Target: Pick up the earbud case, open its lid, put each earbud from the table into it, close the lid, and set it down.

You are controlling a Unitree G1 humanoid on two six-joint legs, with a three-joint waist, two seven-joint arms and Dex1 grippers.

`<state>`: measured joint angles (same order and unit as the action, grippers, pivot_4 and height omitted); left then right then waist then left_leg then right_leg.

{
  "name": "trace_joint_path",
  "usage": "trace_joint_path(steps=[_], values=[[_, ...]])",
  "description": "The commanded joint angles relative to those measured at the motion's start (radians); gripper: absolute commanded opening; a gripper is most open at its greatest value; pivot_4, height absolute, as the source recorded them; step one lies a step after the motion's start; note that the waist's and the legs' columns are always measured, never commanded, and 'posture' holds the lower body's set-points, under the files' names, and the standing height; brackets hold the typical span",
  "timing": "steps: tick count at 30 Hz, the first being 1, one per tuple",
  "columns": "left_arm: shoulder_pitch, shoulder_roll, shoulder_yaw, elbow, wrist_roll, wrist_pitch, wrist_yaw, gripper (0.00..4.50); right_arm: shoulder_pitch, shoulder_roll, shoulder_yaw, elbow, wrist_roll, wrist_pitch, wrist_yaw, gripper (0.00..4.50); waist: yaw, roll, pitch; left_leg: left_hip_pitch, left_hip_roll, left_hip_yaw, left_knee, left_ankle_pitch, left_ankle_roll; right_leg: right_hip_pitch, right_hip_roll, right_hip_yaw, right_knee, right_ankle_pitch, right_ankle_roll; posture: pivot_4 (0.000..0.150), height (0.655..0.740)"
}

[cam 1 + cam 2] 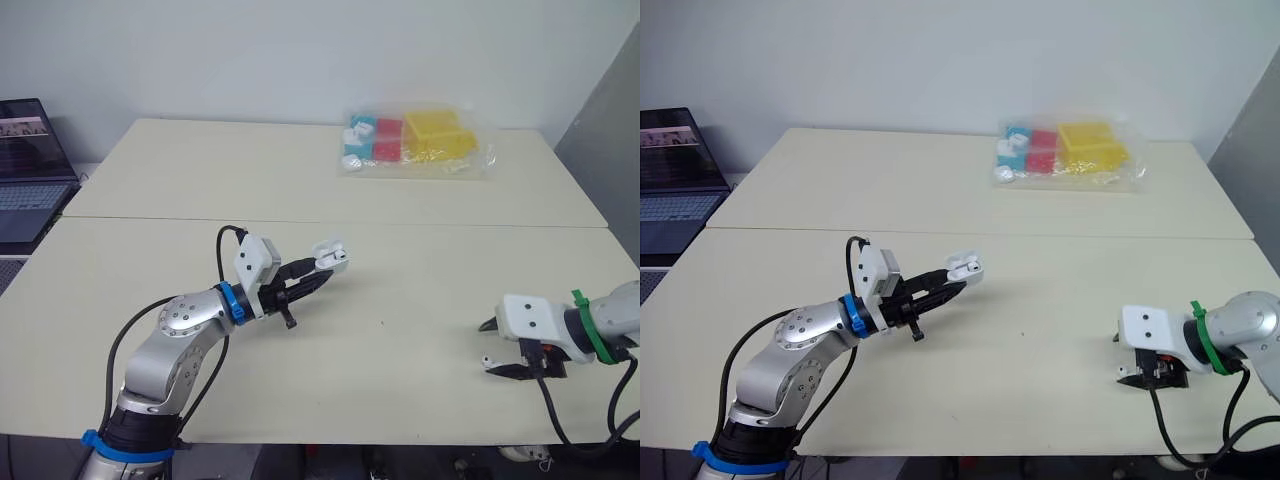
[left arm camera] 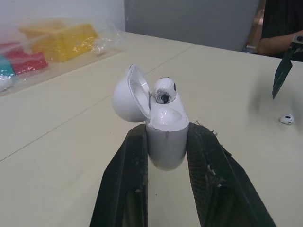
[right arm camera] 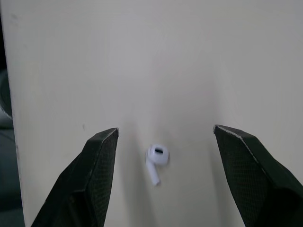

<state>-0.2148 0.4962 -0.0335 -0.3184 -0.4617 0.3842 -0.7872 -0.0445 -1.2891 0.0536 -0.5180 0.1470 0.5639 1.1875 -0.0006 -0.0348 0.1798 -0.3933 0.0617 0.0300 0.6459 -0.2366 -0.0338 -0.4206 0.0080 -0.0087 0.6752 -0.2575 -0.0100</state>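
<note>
The loose earbud [image 3: 157, 155] has a slim stem [image 3: 153, 173] coming off its round head, so just the earbud's head will still show when the robot puts it into the case.
My left gripper [image 1: 322, 276] is shut on the white earbud case [image 2: 163, 135], held above the table's middle. The case's lid [image 2: 128, 94] stands open and one earbud [image 2: 164, 89] sits in it. A second white earbud [image 3: 156, 160] lies on the table near the front right, also visible as a small white piece [image 1: 487, 360]. My right gripper [image 3: 165, 156] hangs open just over this earbud, one finger on either side and not touching it.
A clear plastic bag [image 1: 415, 143] holding yellow, red and teal items lies at the back of the table. A laptop [image 1: 28, 165] stands off the table's left side. A seam [image 1: 330, 224] runs across the tabletop between two joined tables.
</note>
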Motion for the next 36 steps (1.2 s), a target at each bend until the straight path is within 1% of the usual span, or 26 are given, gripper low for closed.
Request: trace_joint_path(steps=[1,7,15,20,28,31,32,36], values=[[0.001,-0.011,-0.005,-0.054,0.0,-0.014,0.012,0.79,0.006,-0.03,0.032,-0.051,-0.073,0.088,-0.05,3.33,0.0,0.0,0.0,0.0,0.0,0.0,0.0,0.0,0.0,0.0,0.0,0.0,0.0,0.0,0.0,0.15,0.74],[0.009,-0.019,-0.015,-0.055,0.004,-0.017,0.016,0.79,-0.062,0.019,0.147,-0.026,-0.123,0.138,-0.064,3.33,-0.002,0.0,0.0,0.0,0.0,0.0,0.0,0.0,0.0,0.0,0.0,0.0,0.0,0.0,0.0,0.15,0.74],[0.025,-0.018,-0.015,-0.074,-0.001,-0.008,0.022,0.79,-0.132,0.058,0.221,0.026,-0.161,0.119,-0.05,3.33,-0.002,0.0,0.0,0.0,0.0,0.0,0.0,0.0,0.0,0.0,0.001,0.0,0.0,0.0,0.0,0.15,0.74],[0.027,-0.017,-0.013,-0.075,-0.002,-0.006,0.022,0.79,-0.157,0.081,0.242,0.035,-0.17,0.118,-0.043,3.33,-0.004,-0.001,0.0,0.001,0.0,0.0,0.0,0.0,0.0,0.0,0.001,0.0,0.001,0.0,0.0,0.15,0.74],[0.027,-0.019,-0.015,-0.074,-0.003,-0.005,0.023,0.79,-0.152,0.1,0.243,0.024,-0.183,0.13,-0.046,3.33,-0.005,-0.002,-0.001,0.003,0.001,0.0,0.0,0.0,0.0,0.001,0.001,0.0,0.003,0.0,0.0,0.15,0.74],[0.025,-0.018,-0.016,-0.073,-0.003,-0.005,0.022,0.79,-0.144,0.104,0.242,0.007,-0.182,0.14,-0.046,2.72,-0.005,-0.002,-0.001,0.003,0.001,0.0,0.0,0.0,0.0,0.001,0.002,0.0,0.003,0.0,0.0,0.15,0.74],[0.024,-0.017,-0.016,-0.073,-0.003,-0.006,0.021,0.79,-0.139,0.103,0.239,0.0,-0.177,0.143,-0.043,2.41,-0.005,-0.002,-0.001,0.003,0.001,0.0,0.0,0.0,0.0,0.001,0.002,0.0,0.003,0.0,0.0,0.15,0.74],[0.022,-0.016,-0.017,-0.067,0.0,-0.01,0.018,0.79,-0.138,0.103,0.237,-0.01,-0.17,0.152,-0.037,0.96,-0.005,-0.003,-0.002,0.003,0.001,0.0,0.0,0.0,0.0,0.001,0.002,0.001,0.003,0.0,0.0,0.15,0.74]])
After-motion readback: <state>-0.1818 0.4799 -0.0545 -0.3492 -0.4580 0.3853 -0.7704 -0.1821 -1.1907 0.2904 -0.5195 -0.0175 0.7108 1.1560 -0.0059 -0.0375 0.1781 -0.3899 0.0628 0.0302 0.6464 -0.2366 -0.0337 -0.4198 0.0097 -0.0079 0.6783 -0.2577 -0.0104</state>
